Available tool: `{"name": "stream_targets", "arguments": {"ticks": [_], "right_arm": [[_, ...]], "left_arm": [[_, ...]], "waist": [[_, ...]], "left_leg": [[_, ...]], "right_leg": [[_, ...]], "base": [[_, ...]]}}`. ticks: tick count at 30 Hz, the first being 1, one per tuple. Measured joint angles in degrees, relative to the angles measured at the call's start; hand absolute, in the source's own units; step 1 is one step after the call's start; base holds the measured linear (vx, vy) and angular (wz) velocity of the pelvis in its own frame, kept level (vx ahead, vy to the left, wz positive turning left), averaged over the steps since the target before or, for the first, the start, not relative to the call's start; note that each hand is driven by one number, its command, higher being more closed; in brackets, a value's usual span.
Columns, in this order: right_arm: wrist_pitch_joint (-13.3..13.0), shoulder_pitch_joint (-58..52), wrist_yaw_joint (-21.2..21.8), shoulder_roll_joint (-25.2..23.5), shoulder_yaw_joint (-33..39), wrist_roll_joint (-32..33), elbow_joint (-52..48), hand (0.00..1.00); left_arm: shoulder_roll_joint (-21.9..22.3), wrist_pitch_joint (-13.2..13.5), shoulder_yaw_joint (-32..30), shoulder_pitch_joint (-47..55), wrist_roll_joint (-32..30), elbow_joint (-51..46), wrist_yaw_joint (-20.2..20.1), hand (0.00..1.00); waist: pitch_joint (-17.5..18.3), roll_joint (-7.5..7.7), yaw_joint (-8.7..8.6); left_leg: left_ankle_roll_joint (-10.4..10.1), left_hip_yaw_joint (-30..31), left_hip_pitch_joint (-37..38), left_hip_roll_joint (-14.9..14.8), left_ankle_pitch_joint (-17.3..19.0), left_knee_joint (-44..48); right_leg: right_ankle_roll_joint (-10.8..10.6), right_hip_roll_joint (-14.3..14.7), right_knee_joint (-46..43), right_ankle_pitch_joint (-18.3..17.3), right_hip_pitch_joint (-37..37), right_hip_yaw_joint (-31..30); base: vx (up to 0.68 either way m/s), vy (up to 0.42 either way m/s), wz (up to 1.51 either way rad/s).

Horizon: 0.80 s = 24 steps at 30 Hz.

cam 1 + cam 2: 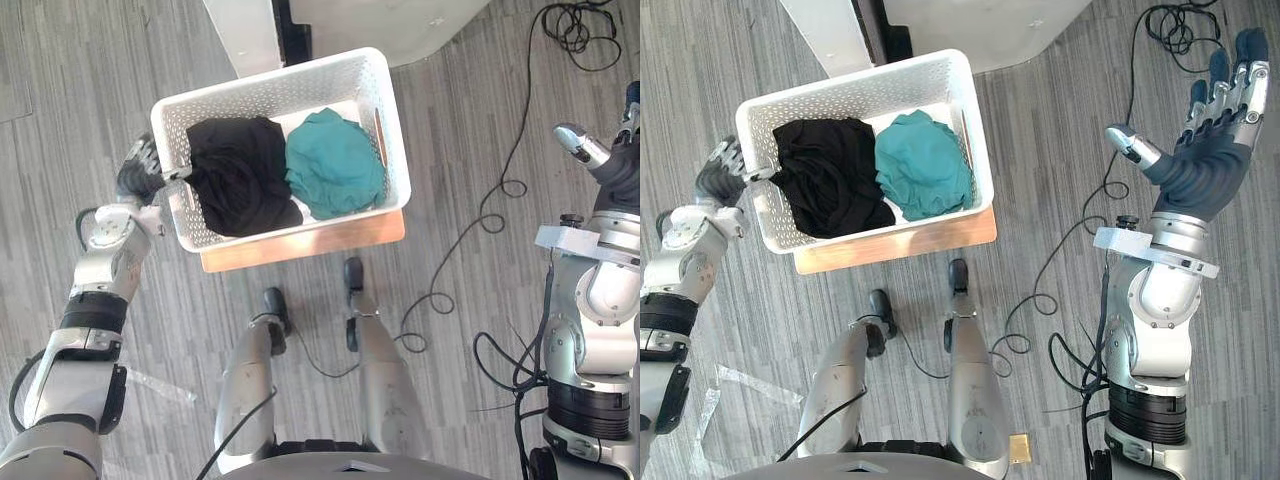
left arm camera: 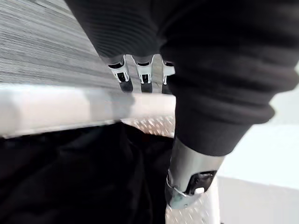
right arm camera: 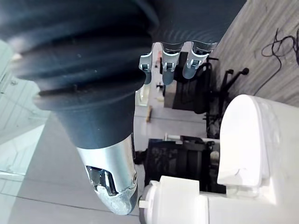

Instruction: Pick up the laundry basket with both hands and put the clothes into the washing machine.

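The black and teal garments are piled up inside the tall perforated walls, so both piles should stay in place and travel along when the robot carries the laundry basket.
A white perforated laundry basket rests on a low wooden board in front of me. Inside lie a black garment on the left and a teal garment on the right. My left hand is at the basket's left rim, fingers outside it and thumb inside over the black garment, open around the rim. My right hand is raised far to the right of the basket, fingers straight and spread, holding nothing.
A large white object stands just beyond the basket, with a dark gap beside a white panel. A strip of clear tape lies on the grey plank floor at the lower left.
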State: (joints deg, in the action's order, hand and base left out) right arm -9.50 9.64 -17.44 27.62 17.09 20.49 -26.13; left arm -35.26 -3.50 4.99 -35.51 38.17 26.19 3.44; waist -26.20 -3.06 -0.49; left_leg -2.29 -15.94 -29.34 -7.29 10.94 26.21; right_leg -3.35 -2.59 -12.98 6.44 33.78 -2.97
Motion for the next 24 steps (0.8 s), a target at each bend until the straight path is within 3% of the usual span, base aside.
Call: {"name": "stream_targets", "arguments": {"ticks": [9,14,18,24], "right_arm": [[-0.02,-2.82,-0.25,-0.04,-0.1,-0.1,0.02,0.0],[-0.01,-2.84,-0.14,-0.12,-0.2,-0.12,0.01,0.0],[-0.01,-2.53,-0.05,-0.22,-0.03,-0.09,0.01,0.0],[-0.02,0.43,0.98,-2.15,0.09,-0.08,0.01,0.0]], "left_arm": [[-6.91,0.0,6.54,1.52,2.3,-9.14,1.02,0.0],[-7.39,0.06,5.8,2.65,0.13,-12.24,0.96,0.0],[-3.72,-0.39,-2.56,5.66,-5.99,-9.57,-0.15,0.0],[4.86,-1.78,-8.17,5.73,-11.38,-0.18,-0.8,0.0]], "waist": [[0.0,-0.01,0.3],[0.01,0.0,0.43],[0.03,0.03,0.32],[0.05,0.07,0.31]], "left_leg": [[0.57,-0.27,-1.89,-1.23,0.43,2.14],[0.56,-0.73,-2.11,-1.64,0.68,2.76],[0.7,-1.8,-2.41,-2.08,0.84,2.95],[0.64,-2.11,-3.0,-3.04,1.3,3.87]], "right_leg": [[-0.05,0.78,2.05,1.72,0.09,-0.04],[0.02,1.05,2.04,1.91,0.23,-0.21],[-0.01,1.47,3.33,2.84,0.45,-1.22],[0.0,2.29,3.99,3.28,0.58,-1.53]], "base": [[-0.01,-0.041,-0.03],[-0.01,-0.059,-0.04],[0.0,-0.054,-0.12],[0.01,-0.075,-0.07]]}}
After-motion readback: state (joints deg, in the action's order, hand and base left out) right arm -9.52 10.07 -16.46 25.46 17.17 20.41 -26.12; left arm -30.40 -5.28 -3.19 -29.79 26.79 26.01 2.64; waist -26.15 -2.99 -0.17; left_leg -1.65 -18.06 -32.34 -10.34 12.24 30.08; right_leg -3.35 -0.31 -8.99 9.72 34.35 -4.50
